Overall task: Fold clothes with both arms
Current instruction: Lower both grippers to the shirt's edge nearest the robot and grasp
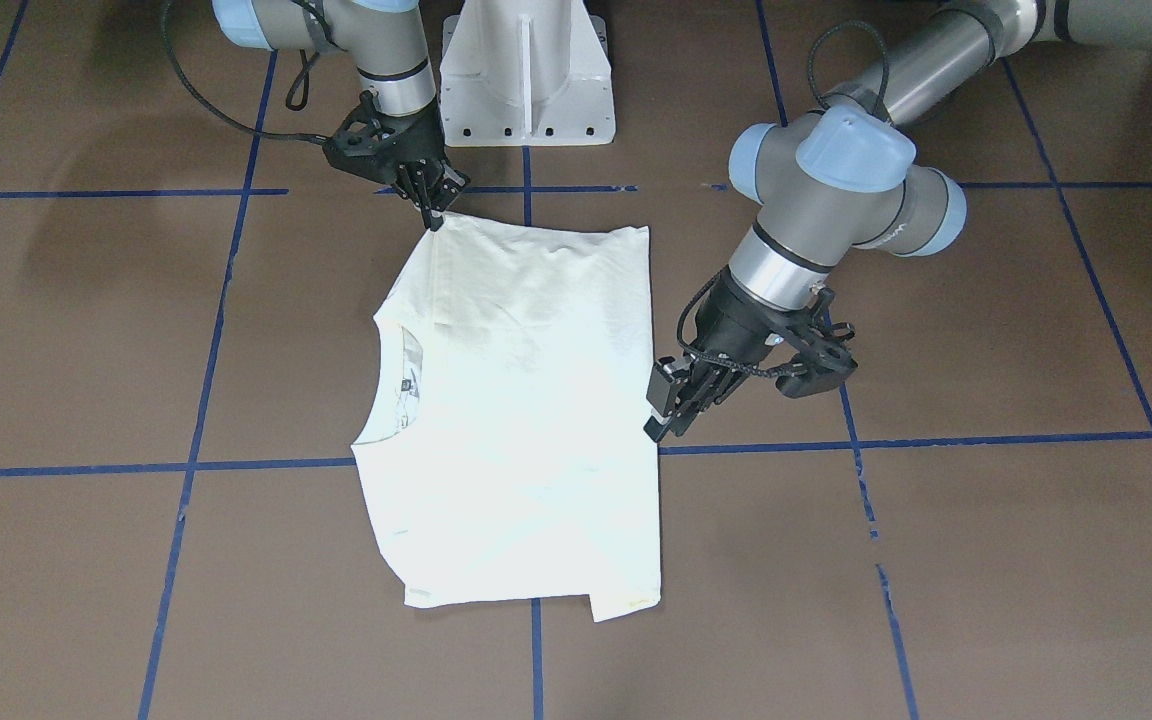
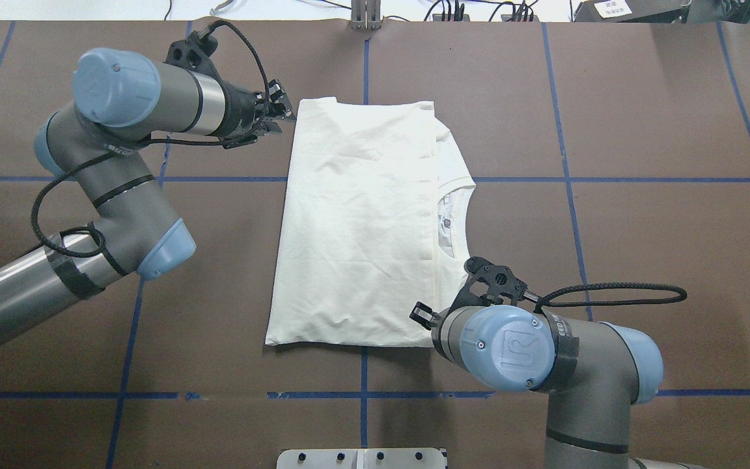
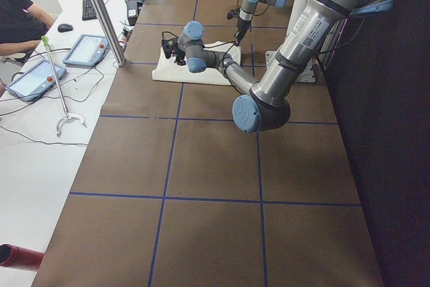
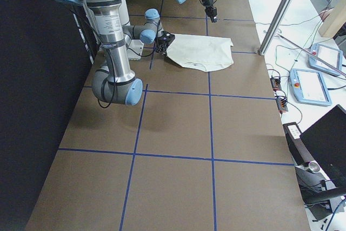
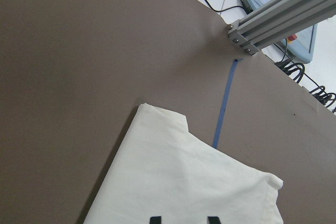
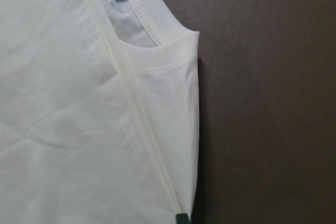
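I keep moving my left gripper to the shirt's other pedestal-side corner point(image 1: 641, 235) and close it there, because that corner is flat and free and my right gripper is on one pedestal-side corner point(image 1: 445, 228).
The clothes are one cream-white shirt point(image 1: 526, 400) point(image 2: 355, 228), lying folded on the brown table with its plain side up and the neckline point(image 2: 456, 208) showing. At the shirt's corner nearest the robot base, my right gripper point(image 1: 433, 218) point(image 6: 189, 219) points down, shut on the shirt's edge. In the overhead view that gripper is hidden under its own wrist. My left gripper point(image 1: 664, 410) point(image 2: 277, 117) hovers open at the shirt's opposite side, near its far corner. Its two fingertips point(image 5: 154, 219) stand apart above the cloth point(image 5: 184, 182) with nothing between them.
A white flanged pedestal point(image 1: 526, 70) stands at the robot's side of the table. Blue tape lines point(image 1: 536, 190) grid the brown surface. An aluminium post point(image 3: 101, 11) rises at the far edge, with tablets point(image 3: 87, 48) and a seated person's arm point(image 3: 20, 25) beyond.
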### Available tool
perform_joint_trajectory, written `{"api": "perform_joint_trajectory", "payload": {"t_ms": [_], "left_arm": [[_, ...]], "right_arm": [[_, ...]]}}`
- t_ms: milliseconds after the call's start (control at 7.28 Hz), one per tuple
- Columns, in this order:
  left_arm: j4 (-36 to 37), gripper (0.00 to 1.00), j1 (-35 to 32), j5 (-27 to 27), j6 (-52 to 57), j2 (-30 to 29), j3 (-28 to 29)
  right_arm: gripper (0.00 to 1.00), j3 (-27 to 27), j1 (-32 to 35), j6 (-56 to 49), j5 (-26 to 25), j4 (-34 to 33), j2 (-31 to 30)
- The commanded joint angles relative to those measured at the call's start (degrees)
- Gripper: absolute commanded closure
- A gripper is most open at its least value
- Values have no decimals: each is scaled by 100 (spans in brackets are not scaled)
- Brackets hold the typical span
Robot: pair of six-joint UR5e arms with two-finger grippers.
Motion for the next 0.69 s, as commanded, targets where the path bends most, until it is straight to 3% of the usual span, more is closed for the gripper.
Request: {"api": "perform_joint_trajectory", "payload": {"t_ms": [0,137,275,550], "left_arm": [[426,57,731,392,-716,753,-1117],[1118,57,1588,1170,-1049,1043,-1714],[1490,57,2292,1656,-1470,1133,-1955],[1851,57,3148,1915,-2071,1152,-1914]], "right_arm": [[100,298,6,12,-5,-7,-252],[100,474,-3,13,30,-7,-436],[100,493,-29,21,30,-7,-464],[100,494,-38,21,48,-7,-465]]}}
